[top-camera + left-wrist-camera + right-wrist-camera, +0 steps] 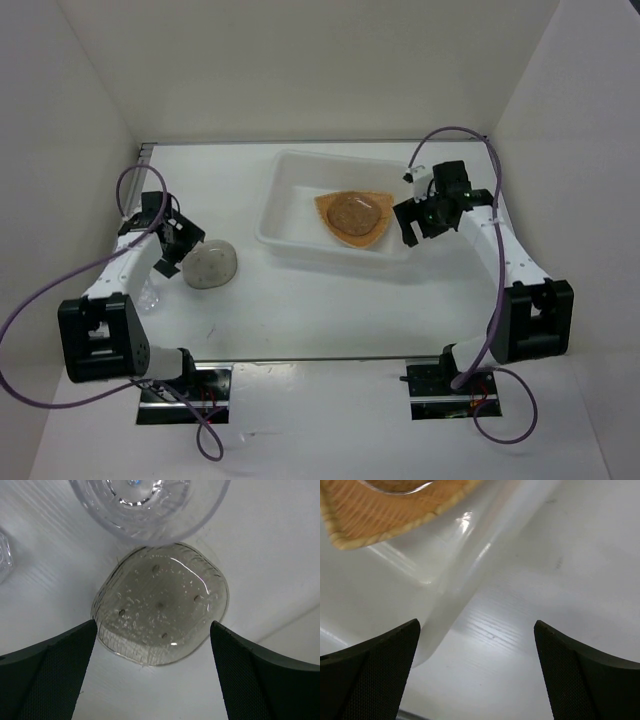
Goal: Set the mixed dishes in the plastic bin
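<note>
My left gripper will lower the saucer (210,265), and that saucer should fit onto the saucer in the bin (354,214) because their rounded outlines match.
The translucent white plastic bin (290,200) stands at mid-table. The orange ribbed plate (330,212) lies in it, with one grey-brown saucer (353,214) on top. The second saucer (210,265) lies on the table at the left. My left gripper (176,247) is open and empty beside it. In the left wrist view the gripper (152,625) hangs over the saucer's (160,605) near edge. A clear glass cup (147,505) stands just beyond it, and another glass (2,555) shows at the left edge. My right gripper (418,225) is open and empty over the bin's right wall.
In the right wrist view the open right gripper (477,630) is above the wall and bare table, next to the bin's rounded corner (455,590) and the plate's edge (380,520). A clear glass (150,298) stands by the left arm. White walls enclose the table.
</note>
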You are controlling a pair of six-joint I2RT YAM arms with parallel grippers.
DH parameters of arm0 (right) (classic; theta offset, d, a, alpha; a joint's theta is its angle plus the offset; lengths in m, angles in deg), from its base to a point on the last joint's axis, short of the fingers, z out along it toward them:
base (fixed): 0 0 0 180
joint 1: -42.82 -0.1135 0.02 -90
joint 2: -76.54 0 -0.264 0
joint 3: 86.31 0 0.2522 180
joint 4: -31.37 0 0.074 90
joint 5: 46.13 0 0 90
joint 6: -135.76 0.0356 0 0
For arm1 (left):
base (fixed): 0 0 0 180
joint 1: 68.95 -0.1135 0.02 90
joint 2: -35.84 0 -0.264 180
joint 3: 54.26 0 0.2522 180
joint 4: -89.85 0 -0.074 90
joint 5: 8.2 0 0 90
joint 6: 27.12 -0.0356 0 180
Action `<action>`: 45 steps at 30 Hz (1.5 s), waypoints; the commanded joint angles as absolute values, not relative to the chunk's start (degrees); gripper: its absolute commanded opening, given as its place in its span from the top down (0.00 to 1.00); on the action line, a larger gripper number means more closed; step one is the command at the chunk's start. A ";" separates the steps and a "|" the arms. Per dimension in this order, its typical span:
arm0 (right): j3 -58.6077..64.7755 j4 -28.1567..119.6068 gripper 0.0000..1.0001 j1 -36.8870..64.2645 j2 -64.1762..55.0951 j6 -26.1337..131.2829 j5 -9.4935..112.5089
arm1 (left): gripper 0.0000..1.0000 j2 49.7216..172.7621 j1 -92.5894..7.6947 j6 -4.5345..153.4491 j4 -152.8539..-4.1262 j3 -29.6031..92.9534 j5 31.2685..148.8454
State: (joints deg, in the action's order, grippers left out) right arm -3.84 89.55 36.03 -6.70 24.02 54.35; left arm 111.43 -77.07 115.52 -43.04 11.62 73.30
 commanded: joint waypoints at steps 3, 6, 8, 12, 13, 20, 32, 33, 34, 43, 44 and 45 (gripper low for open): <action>-10.83 74.85 0.02 38.24 0.51 32.83 30.71 | 0.00 119.77 -77.12 112.63 -43.25 14.78 68.44; -14.88 71.59 0.02 39.56 1.04 35.56 25.42 | 0.00 120.30 -77.12 110.44 -43.25 15.40 66.16; -15.42 71.58 0.02 40.70 1.56 36.79 26.02 | 0.00 120.82 -77.12 109.12 -43.25 15.93 65.18; -15.42 71.58 0.02 42.64 2.18 36.80 25.94 | 0.00 121.35 -77.12 107.88 -43.77 14.80 63.78; -15.42 72.11 0.02 42.64 2.18 36.80 25.94 | 0.00 121.35 -77.12 107.27 -44.30 14.18 63.78; -7.78 76.15 0.02 42.64 2.71 36.09 30.24 | 0.04 122.85 -77.12 106.47 -50.53 10.14 71.68; -2.50 72.56 0.02 42.64 1.13 33.81 25.33 | 0.44 126.09 -77.12 107.70 -54.94 6.53 77.22; -2.50 72.03 0.02 42.64 1.13 33.81 24.45 | 0.47 126.80 -77.12 107.70 -55.46 6.53 77.92; -3.98 71.50 0.02 43.16 0.61 33.81 23.57 | 0.51 126.80 -77.12 107.70 -55.47 6.53 77.93; -7.86 69.04 0.02 43.69 0.60 32.67 18.30 | 0.50 129.79 -77.12 108.23 -58.10 5.38 79.25; -8.73 68.34 0.02 44.22 0.60 32.66 18.29 | 0.50 130.31 -77.12 108.23 -58.11 5.38 79.77; -9.87 67.64 0.02 44.22 -0.01 32.14 17.33 | 0.54 130.84 -77.12 108.23 -58.11 5.38 79.77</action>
State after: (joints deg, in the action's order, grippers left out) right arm -7.97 72.46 43.48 0.20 33.18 21.04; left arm 126.53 -77.07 108.22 -58.39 7.56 78.99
